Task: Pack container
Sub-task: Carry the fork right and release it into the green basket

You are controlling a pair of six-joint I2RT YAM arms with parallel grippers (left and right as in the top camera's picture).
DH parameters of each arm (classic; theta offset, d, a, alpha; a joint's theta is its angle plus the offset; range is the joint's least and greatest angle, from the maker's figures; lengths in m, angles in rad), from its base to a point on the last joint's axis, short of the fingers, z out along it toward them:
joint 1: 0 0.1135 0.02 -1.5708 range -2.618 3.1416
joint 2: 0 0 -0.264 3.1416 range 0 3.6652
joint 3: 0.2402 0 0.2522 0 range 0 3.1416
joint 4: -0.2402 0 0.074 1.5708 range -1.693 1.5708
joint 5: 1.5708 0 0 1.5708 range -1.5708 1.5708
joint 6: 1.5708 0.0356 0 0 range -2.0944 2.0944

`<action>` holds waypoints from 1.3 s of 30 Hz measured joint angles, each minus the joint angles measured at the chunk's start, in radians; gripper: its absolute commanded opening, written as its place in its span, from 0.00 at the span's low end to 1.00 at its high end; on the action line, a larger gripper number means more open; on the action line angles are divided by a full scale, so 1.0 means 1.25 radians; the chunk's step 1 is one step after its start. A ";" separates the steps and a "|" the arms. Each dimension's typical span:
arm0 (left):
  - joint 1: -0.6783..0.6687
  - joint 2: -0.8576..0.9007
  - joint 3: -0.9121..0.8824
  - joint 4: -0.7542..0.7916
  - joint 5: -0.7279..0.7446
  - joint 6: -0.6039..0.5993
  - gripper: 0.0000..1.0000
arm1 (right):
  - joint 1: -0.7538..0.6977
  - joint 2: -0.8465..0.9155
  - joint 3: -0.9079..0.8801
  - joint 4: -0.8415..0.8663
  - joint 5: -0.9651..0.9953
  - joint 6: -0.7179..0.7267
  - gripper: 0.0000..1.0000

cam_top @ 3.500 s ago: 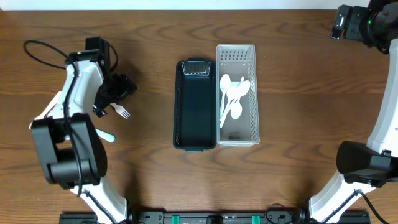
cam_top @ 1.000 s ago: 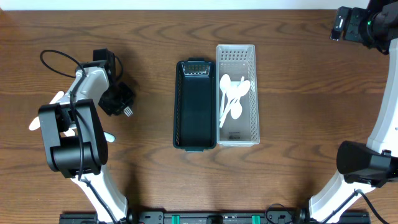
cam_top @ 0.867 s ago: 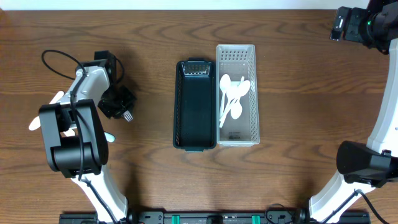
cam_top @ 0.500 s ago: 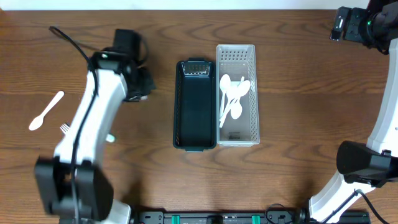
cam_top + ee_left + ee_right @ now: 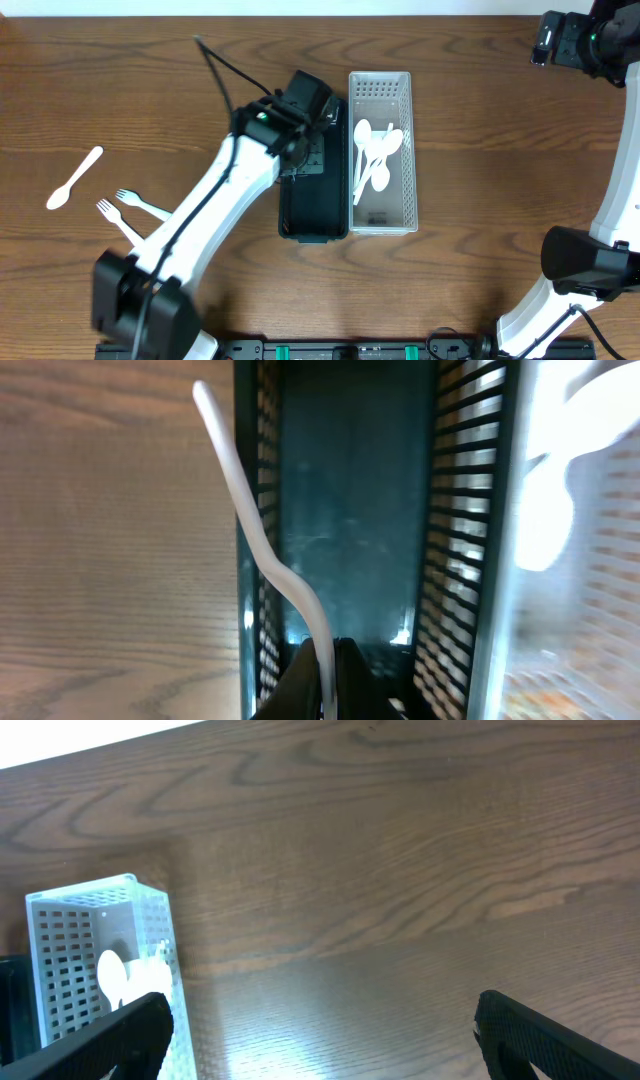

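Observation:
The white fork's handle point(image 5: 250, 525) is slanted over the dark container's side, so next my left gripper moves the fork lengthwise over the container's bottom point(image 5: 352, 500) before it opens.
My left gripper point(image 5: 312, 140) hangs over the far half of the dark teal slatted container point(image 5: 286, 205). In the left wrist view it point(image 5: 325, 665) is shut on the handle of a white plastic fork point(image 5: 255, 520), whose head is hidden; the handle sticks up over the container's point(image 5: 350, 510) left wall. Beside it stands the white perforated container point(image 5: 410, 190) with several white spoons point(image 5: 375, 150) inside. My right gripper point(image 5: 562, 40) is raised at the far right corner and, in its wrist view, stands point(image 5: 320, 1040) open with nothing in it.
One white fork, one pale teal fork point(image 5: 130, 200) and a white spoon point(image 5: 75, 178) lie on the wooden table at the left. My left arm stretches diagonally from the front left edge to the dark container. The white container point(image 5: 90, 920) shows in the right wrist view.
My left arm has swung right from the table's left side to above the dark container, carrying the fork. Two forks that it covered now show on the table. The right arm has not moved.

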 measured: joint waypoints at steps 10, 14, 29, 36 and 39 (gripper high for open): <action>-0.001 0.094 -0.012 -0.002 0.000 0.000 0.06 | 0.000 0.000 0.000 -0.005 0.000 0.000 0.99; -0.002 0.094 -0.012 -0.002 0.000 0.000 0.06 | 0.000 0.000 0.000 -0.005 0.000 0.000 0.99; -0.002 0.067 -0.012 -0.018 -0.049 0.021 0.06 | 0.000 0.000 0.000 -0.005 0.000 0.000 0.99; -0.009 -0.067 -0.012 0.010 -0.076 0.088 0.06 | 0.000 0.000 0.000 -0.005 0.000 0.000 0.99; -0.042 -0.123 -0.012 0.039 -0.085 0.150 0.06 | 0.000 0.000 -0.001 -0.005 0.000 0.000 0.99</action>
